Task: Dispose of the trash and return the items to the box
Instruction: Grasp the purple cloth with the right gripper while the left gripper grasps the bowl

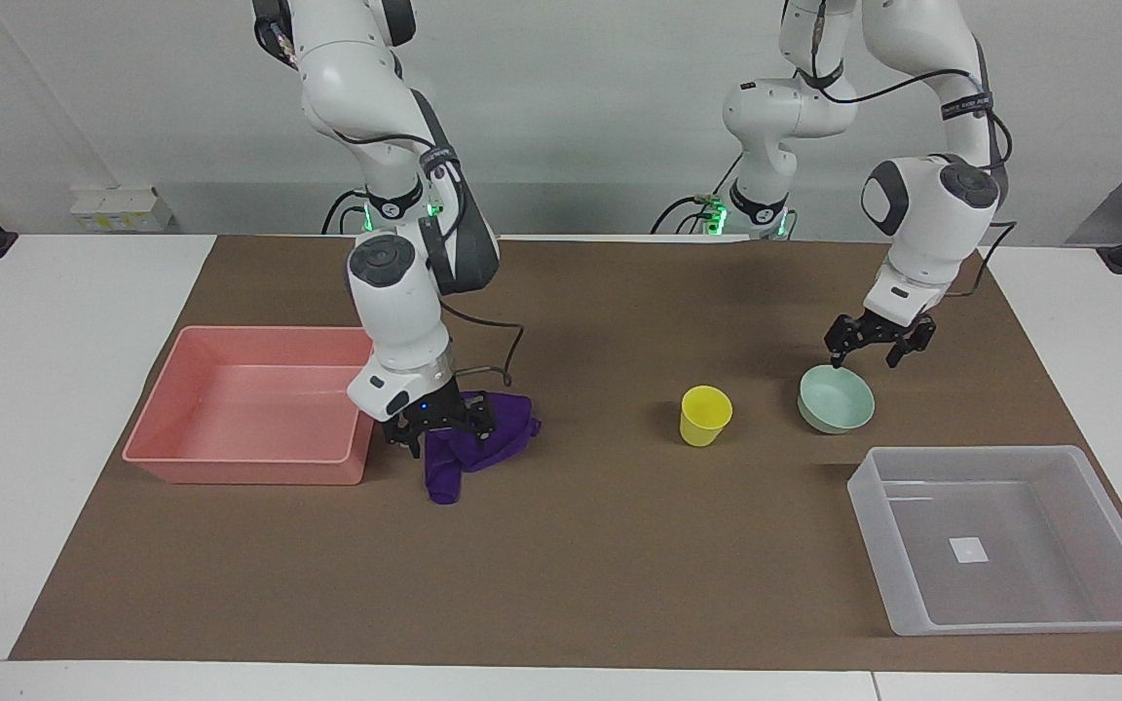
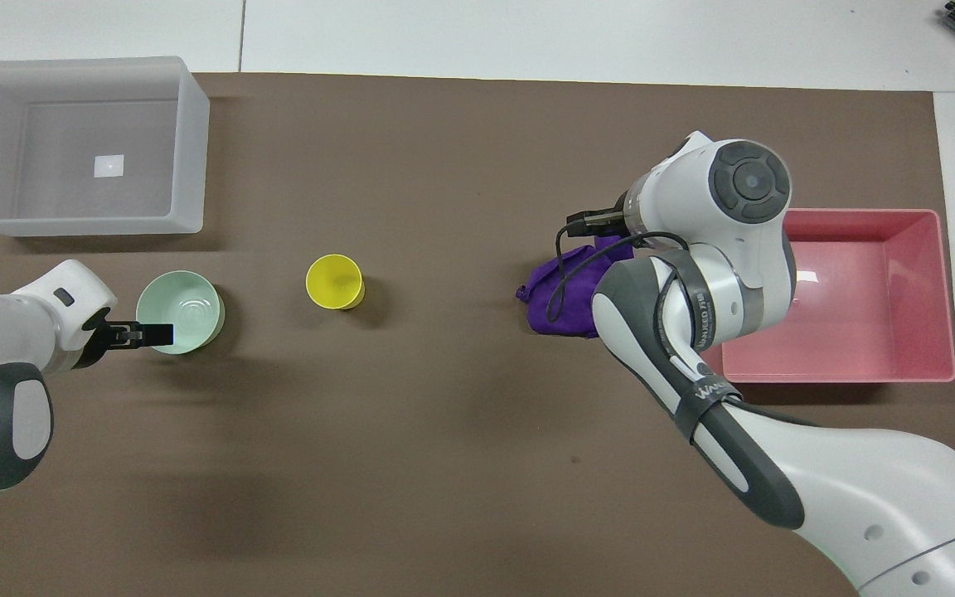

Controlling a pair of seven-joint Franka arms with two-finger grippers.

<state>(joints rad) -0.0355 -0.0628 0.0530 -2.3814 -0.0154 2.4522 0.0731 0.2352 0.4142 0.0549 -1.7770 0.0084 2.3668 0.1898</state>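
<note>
My gripper is yet to lift the bunched purple cloth (image 2: pixel 565 310), and a small cord-like tip (image 2: pixel 521 293) sticks out of it, so the cloth will stay gathered like a pouch when I lift it.
The purple cloth (image 1: pixel 510 428) lies bunched on the brown mat beside the pink tray; it also shows in the overhead view (image 2: pixel 567 292). My right gripper (image 1: pixel 442 428) is down on the cloth, open, with fabric between its fingers. In the overhead view the right arm's wrist hides only part of this gripper. The mint-green bowl (image 1: pixel 839 401) (image 2: pixel 183 305) and the yellow cup (image 1: pixel 705 415) (image 2: pixel 334 281) stand upright side by side. My left gripper (image 1: pixel 866 352) (image 2: pixel 152 333) is open, just over the bowl's rim on the side away from the cup. The translucent box (image 1: pixel 1048 454) (image 2: pixel 189 149) stands empty.
The pink tray (image 1: pixel 240 473) (image 2: pixel 859 290) stands empty at the right arm's end of the table, close beside the cloth. The box stands at the left arm's end, farther from the robots than the bowl. A brown mat (image 1: pixel 600 565) covers the table.
</note>
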